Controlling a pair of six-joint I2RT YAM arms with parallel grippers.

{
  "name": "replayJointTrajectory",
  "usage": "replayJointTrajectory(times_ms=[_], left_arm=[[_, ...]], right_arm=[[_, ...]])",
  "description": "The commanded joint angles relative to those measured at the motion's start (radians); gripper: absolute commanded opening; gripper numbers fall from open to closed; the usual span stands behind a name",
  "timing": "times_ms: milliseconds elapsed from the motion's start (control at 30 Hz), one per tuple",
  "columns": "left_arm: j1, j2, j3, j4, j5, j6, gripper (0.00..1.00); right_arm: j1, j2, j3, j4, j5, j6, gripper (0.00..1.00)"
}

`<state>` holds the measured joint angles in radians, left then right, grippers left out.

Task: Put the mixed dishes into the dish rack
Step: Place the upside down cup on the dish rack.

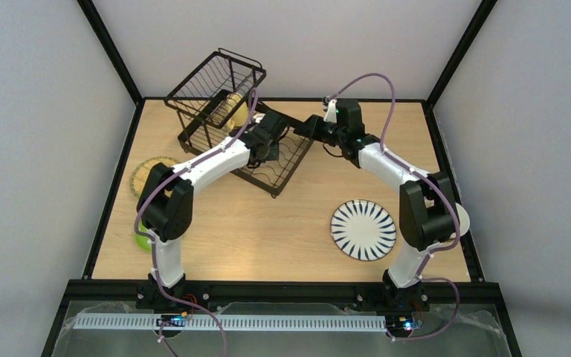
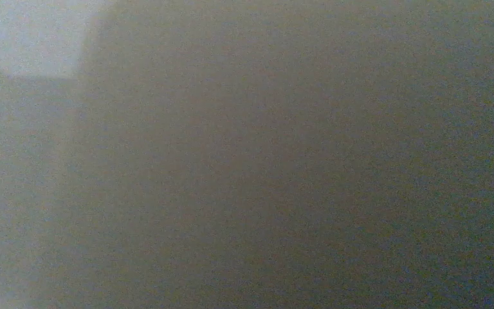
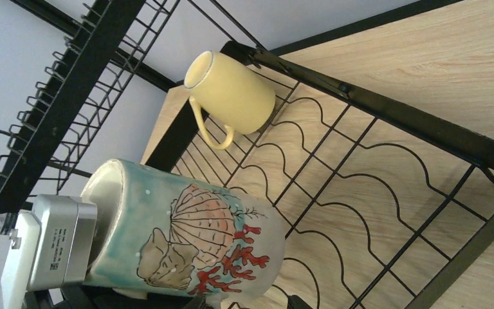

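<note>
The teal seashell mug (image 3: 190, 235) is hanging with its opening down, and the rack wires (image 3: 226, 168) next to the yellow mug are free. My left gripper should continue to lower the teal mug there until its rim rests.
The black wire dish rack (image 1: 279, 171) stands at the back left, and its base wires fill the right wrist view (image 3: 386, 193). A yellow mug (image 1: 232, 110) stands in the rack by the raised basket; it also shows in the right wrist view (image 3: 231, 96). A teal mug (image 3: 186, 238) painted with shells and red coral hangs with its opening down over the rack wires. My left gripper (image 1: 268, 141) is at its handle and seems shut on it. My right gripper (image 3: 247, 305) is just beside it, fingertips apart. The left wrist view is all grey blur.
The striped white plate (image 1: 363, 229) lies flat at front right. The yellow woven plate (image 1: 147, 172) lies at the left edge, partly under my left arm. The lime-green plate (image 1: 142, 239) peeks out behind my left arm's elbow. Something white (image 1: 462, 217) sits behind my right arm.
</note>
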<state>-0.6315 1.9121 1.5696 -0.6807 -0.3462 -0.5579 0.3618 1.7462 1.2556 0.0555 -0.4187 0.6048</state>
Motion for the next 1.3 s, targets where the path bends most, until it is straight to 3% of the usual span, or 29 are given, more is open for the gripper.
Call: replayJointTrajectory(times_ms=[0, 400, 800, 1267], left_arm=[[-0.007, 0.007, -0.011, 0.153, -0.110, -0.034, 0.02], [0.003, 0.082, -0.013, 0.187, -0.156, -0.214, 0.02], [0.041, 0.148, 0.028, 0.096, -0.234, -0.456, 0.02], [0.115, 0.207, 0.138, -0.020, -0.280, -0.590, 0.02]], right_arm=[[-0.004, 0.035, 0.063, -0.025, 0.016, -0.028, 0.71], [-0.003, 0.073, 0.124, -0.052, 0.023, -0.055, 0.71], [-0.003, 0.081, 0.142, -0.065, 0.020, -0.081, 0.71], [-0.006, 0.083, 0.142, -0.066, 0.002, -0.067, 0.71]])
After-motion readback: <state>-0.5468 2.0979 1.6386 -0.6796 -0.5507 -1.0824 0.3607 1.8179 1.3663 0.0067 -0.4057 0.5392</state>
